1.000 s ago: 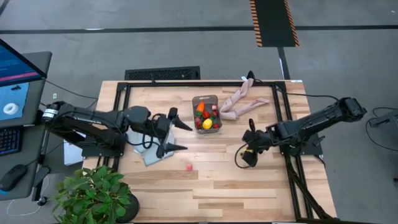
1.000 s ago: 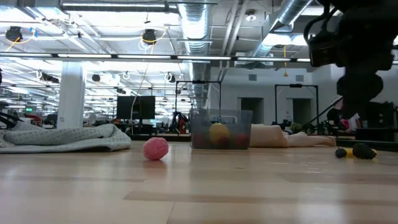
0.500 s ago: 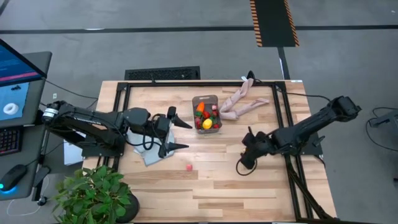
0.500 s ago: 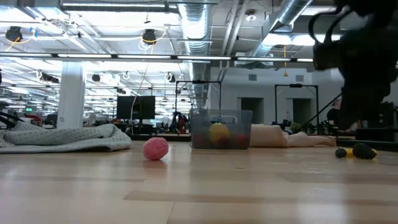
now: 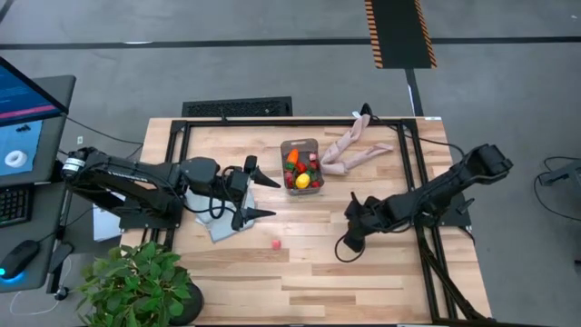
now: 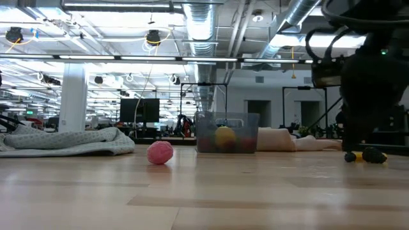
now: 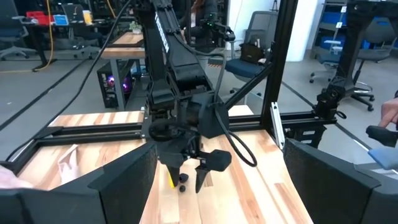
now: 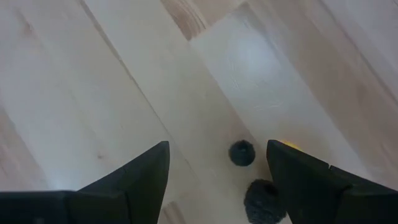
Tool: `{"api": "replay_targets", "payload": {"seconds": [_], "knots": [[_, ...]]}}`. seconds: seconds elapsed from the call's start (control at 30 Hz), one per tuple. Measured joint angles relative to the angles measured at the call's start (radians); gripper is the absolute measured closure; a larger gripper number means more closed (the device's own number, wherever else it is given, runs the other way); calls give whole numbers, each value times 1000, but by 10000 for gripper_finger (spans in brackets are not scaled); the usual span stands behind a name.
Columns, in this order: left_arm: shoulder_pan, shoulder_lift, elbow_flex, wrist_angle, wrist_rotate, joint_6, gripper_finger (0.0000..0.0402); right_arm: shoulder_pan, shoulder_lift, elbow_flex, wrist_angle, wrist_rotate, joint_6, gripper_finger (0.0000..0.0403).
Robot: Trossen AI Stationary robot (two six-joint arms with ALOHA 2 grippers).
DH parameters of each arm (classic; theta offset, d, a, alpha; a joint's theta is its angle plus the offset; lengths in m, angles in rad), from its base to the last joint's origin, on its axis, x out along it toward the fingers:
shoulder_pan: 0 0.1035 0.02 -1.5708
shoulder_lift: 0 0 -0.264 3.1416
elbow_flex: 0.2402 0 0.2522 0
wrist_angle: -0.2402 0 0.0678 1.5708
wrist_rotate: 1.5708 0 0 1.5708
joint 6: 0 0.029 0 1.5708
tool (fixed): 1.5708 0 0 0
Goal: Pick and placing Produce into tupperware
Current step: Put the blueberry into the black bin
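Note:
The larger dark berry [image 8: 263,201] and the yellow piece are crowded by one finger, so my right gripper should go up, move over and close around only the small dark berry [image 8: 242,152].
My right gripper [image 8: 217,149] is open and points down over two dark berries [image 8: 241,152] lying on the table. A yellow piece [image 8: 287,147] shows at the edge of one finger. The low view has the gripper [image 6: 358,137] just above the berry [image 6: 350,156] and yellow piece [image 6: 372,155]. The clear tub [image 5: 301,163] stands on the table with carrot, strawberries and lemon inside. A pink berry [image 5: 276,243] lies alone on the wood. My left gripper [image 5: 270,200] waits open over the grey cloth [image 5: 222,218].
A beige limb-shaped object [image 5: 349,150] lies right of the tub. The potted plant [image 5: 136,286] stands at the table's near left corner. A black frame [image 5: 413,173] runs along the table edges. Bare wood [image 5: 318,272] stretches across the near half.
My right gripper has moved toward the table's left and near edge and come down over the dark berries and yellow piece, staying open. Nothing on the table has shifted.

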Motion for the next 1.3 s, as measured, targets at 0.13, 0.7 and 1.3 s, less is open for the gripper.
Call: {"api": "replay_targets", "payload": {"seconds": [0.13,0.7,1.3], "knots": [[0,0,0,-3,0,-8,62,0,36,0,-9,-3,0,113],[0,1,0,-14,-26,-13,62,-5,50,-1,2,-14,0,224],[0,1,0,-23,-26,-19,62,-33,48,104,-58,24,-91,381]]}}
